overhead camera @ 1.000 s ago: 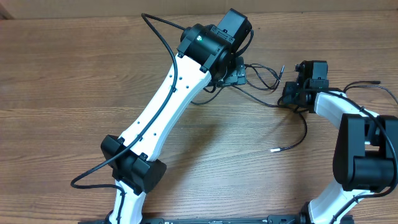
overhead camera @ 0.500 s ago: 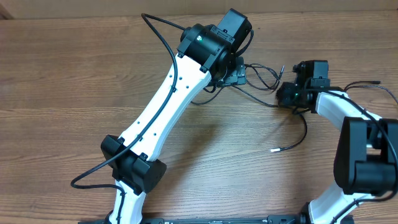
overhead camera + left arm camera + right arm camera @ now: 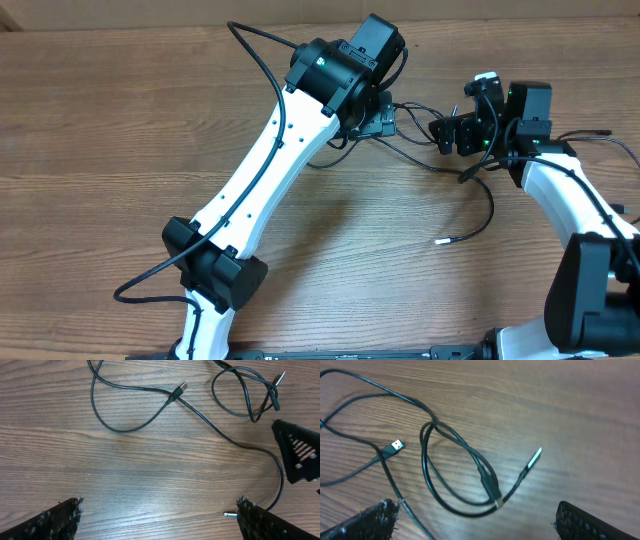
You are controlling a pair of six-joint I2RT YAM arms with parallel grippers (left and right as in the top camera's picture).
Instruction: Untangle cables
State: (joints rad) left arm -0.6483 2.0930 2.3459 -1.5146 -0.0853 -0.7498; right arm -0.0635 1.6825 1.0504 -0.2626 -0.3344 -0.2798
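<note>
My right gripper should take hold of the connector and raise the loop for my left gripper, because the narrow loop lies coiled flat at the black connector.
Thin black cables lie tangled on the wooden table between my two grippers. In the left wrist view one cord makes a wide bend with a USB plug, and a small loop lies to the right. A silver-tipped end rests by my left gripper's right finger. My left gripper is open above bare wood. My right gripper is open above a narrow loop, with a silver tip and a USB plug nearby. One strand passes beside its left finger.
A thick black arm cable arcs from the left arm, which stretches across the table's middle. The right arm curves along the right side. A loose silver-tipped cord end lies in front of the right gripper. The table's far edge runs just behind both grippers.
My right gripper has opened and swung back and to the left, toward the left gripper. The cord near it has not moved. The left arm has not moved.
</note>
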